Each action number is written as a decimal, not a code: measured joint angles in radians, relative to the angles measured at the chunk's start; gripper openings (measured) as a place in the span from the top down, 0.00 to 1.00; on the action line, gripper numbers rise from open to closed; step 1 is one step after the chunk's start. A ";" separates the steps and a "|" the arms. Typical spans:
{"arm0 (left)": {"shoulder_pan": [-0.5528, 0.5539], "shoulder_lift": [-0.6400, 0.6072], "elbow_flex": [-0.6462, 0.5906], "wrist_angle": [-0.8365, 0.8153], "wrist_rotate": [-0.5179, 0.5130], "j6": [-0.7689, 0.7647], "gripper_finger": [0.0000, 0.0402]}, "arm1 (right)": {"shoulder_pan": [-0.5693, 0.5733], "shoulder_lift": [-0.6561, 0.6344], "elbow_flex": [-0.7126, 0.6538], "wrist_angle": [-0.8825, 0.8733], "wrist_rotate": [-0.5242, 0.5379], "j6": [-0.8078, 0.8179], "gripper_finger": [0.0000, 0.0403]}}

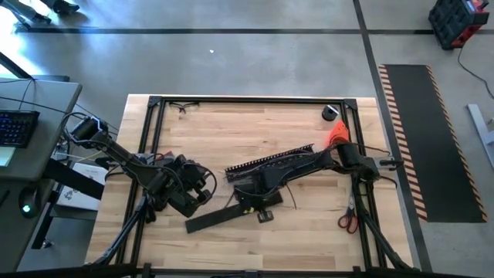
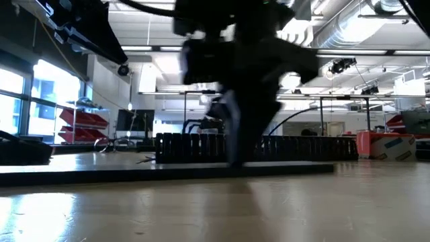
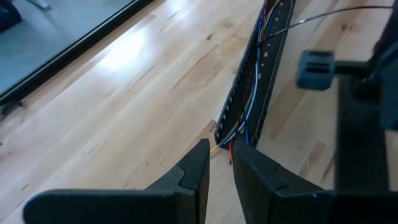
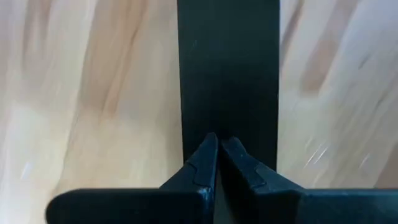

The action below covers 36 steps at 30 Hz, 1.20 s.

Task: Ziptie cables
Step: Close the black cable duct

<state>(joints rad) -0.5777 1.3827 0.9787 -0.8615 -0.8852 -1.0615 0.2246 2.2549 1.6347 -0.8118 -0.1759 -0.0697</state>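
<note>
My right gripper should keep dragging the flat black piece toward the scissors until it lies beside the slotted channel, because my right gripper's shut fingers meet the piece inside its edges.
The cables are thin blue, red and pale wires lying along the black slotted channel, with their ends sticking out of its near end. That channel lies slantwise mid-table. My left gripper hovers just short of that end, its fingers a narrow gap apart; it sits left of centre. My right gripper is shut, pointing down over the flat black strip, which lies on the table near the front. My right gripper stands tips-down right over the flat black strip, coming from above; whether its shut tips touch the strip I cannot tell.
Red-handled scissors lie near the right rail. An orange object and a small black round thing sit at the far right corner. Black frame rails edge the wooden table. My right arm looms close beside the channel.
</note>
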 joint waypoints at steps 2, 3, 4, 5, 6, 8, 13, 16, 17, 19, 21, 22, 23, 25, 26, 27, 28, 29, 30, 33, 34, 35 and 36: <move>0.000 0.000 0.000 0.000 -0.007 0.000 0.88 | 0.011 -0.052 -0.066 0.005 0.004 0.002 1.00; -0.002 0.000 0.000 0.001 -0.012 0.002 0.88 | 0.015 -0.087 -0.113 0.019 0.013 0.010 1.00; -0.005 0.000 0.000 0.001 -0.018 0.010 0.88 | 0.016 -0.133 -0.167 0.045 0.018 0.020 1.00; -0.007 0.000 0.000 0.003 -0.027 0.017 0.88 | 0.017 -0.181 -0.226 0.084 0.023 0.033 1.00; -0.009 0.000 0.000 0.006 -0.035 0.022 0.88 | 0.016 -0.233 -0.291 0.130 0.031 0.045 1.00; -0.012 0.000 0.000 0.014 -0.048 0.030 0.88 | 0.015 -0.342 -0.423 0.206 0.068 0.065 1.00; -0.012 0.000 0.000 0.057 -0.057 0.088 0.88 | 0.032 -0.582 -0.722 0.507 0.065 0.079 1.00; -0.012 0.000 0.000 0.079 -0.068 0.124 0.88 | 0.051 -0.658 -0.868 0.683 0.054 0.090 0.96; -0.011 0.000 0.000 0.088 -0.069 0.129 0.88 | 0.057 -0.674 -0.908 0.741 0.054 0.092 0.93; -0.010 0.000 0.000 0.094 -0.069 0.131 0.88 | 0.069 -0.687 -0.982 0.864 0.052 0.099 0.85; -0.007 0.000 0.000 0.106 -0.071 0.131 0.88 | 0.080 -0.686 -1.052 0.973 0.050 0.118 0.76; -0.004 0.000 0.001 0.107 -0.070 0.130 0.88 | 0.085 -0.685 -1.079 1.035 0.048 0.124 0.70; -0.004 0.000 0.001 0.106 -0.068 0.128 0.88 | 0.089 -0.682 -1.099 1.102 0.047 0.123 0.64; -0.003 0.000 0.001 0.108 -0.068 0.124 0.88 | 0.096 -0.674 -1.131 1.202 0.061 0.123 0.52; -0.002 0.000 0.001 0.110 -0.070 0.124 0.88 | 0.097 -0.666 -1.138 1.225 0.064 0.123 0.46; -0.001 0.000 0.001 0.112 -0.069 0.123 0.88 | 0.097 -0.657 -1.139 1.245 0.072 0.123 0.40; -0.001 0.000 0.001 0.114 -0.068 0.123 0.88 | 0.097 -0.648 -1.135 1.257 0.082 0.120 0.34; 0.002 0.000 0.001 0.116 -0.068 0.123 0.88 | 0.097 -0.639 -1.127 1.267 0.098 0.117 0.29; 0.004 0.000 0.001 0.125 -0.069 0.122 0.88 | 0.097 -0.625 -1.117 1.280 0.113 0.115 0.25; 0.009 0.000 0.001 0.135 -0.067 0.123 0.88 | 0.097 -0.563 -1.096 1.320 0.126 0.114 0.17; 0.009 0.000 0.001 0.142 -0.068 0.122 0.88 | 0.097 -0.540 -1.089 1.333 0.128 0.113 0.16; 0.009 0.000 0.001 0.149 -0.070 0.123 0.88 | 0.097 -0.519 -1.080 1.346 0.133 0.113 0.16; 0.009 0.000 0.001 0.154 -0.069 0.124 0.88 | 0.097 -0.499 -1.072 1.357 0.146 0.113 0.16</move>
<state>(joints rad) -0.5686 1.3827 0.9794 -0.7076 -0.9543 -0.9375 0.3218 1.7560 0.5623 0.5454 -0.0300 0.0437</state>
